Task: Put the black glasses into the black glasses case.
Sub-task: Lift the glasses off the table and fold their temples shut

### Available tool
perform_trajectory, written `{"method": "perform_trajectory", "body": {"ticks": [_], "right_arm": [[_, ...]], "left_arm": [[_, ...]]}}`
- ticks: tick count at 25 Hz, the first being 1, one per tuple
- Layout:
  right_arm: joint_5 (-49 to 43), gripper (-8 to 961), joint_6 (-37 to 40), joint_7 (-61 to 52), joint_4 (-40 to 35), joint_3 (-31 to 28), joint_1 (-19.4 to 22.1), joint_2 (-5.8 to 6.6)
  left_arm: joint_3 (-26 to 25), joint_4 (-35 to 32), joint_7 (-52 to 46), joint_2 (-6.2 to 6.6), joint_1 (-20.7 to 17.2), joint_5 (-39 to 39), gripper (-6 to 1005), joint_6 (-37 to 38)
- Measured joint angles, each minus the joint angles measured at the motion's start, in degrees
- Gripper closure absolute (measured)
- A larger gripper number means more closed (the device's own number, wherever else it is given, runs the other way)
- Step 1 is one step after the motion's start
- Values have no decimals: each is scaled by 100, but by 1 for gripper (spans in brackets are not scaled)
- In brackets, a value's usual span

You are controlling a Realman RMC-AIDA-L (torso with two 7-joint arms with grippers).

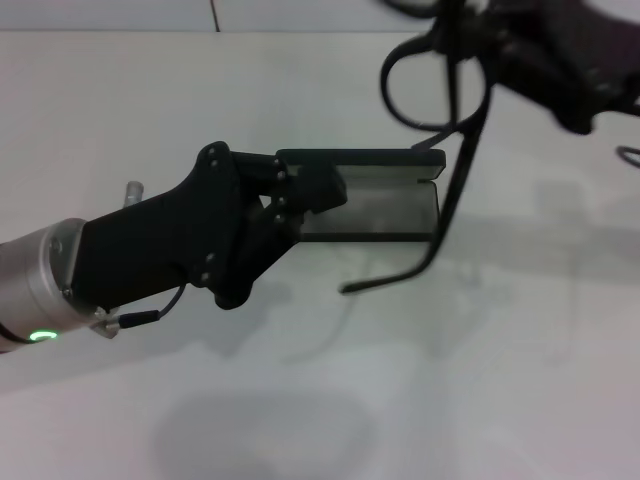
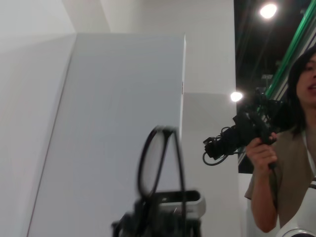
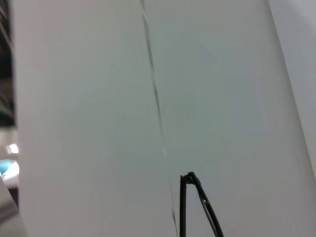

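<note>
A temple arm (image 1: 400, 276) sticks out open past the case's edge. My right gripper should first take the black glasses to my left gripper's tip (image 1: 333, 186) to fold the arm.
In the head view my left gripper (image 1: 325, 195) is above one end of the black glasses case (image 1: 372, 158), which lies on the table. The case is open, with its grey lining showing. My right gripper (image 1: 520, 50) is at the top right, shut on the black glasses (image 1: 459, 180). The lenses are up by the gripper. The temple arms hang down past the other end of the case. The left wrist view shows the glasses (image 2: 157, 163) from below. The right wrist view shows only a bit of the frame (image 3: 183, 207).
The white table (image 1: 500, 380) lies below both arms, with their shadows on it. In the left wrist view a person (image 2: 284, 168) stands beyond the table holding a camera (image 2: 242, 133). White wall panels are behind.
</note>
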State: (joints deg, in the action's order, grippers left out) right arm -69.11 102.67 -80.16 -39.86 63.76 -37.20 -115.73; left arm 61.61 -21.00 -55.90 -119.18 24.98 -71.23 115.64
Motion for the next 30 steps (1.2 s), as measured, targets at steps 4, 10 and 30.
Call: {"method": "perform_trajectory", "body": {"ticks": [4, 10, 30], "right_arm": [[455, 886, 308, 75, 2, 13, 51, -12], [747, 886, 78, 640, 320, 185, -132, -47], [744, 885, -1163, 1610, 1166, 1380, -683, -46]], "left_arm": [[45, 41, 69, -32, 49, -44, 980, -13], [667, 53, 75, -63, 266, -99, 980, -14], [1317, 139, -391, -119, 348, 1398, 979, 69]]}}
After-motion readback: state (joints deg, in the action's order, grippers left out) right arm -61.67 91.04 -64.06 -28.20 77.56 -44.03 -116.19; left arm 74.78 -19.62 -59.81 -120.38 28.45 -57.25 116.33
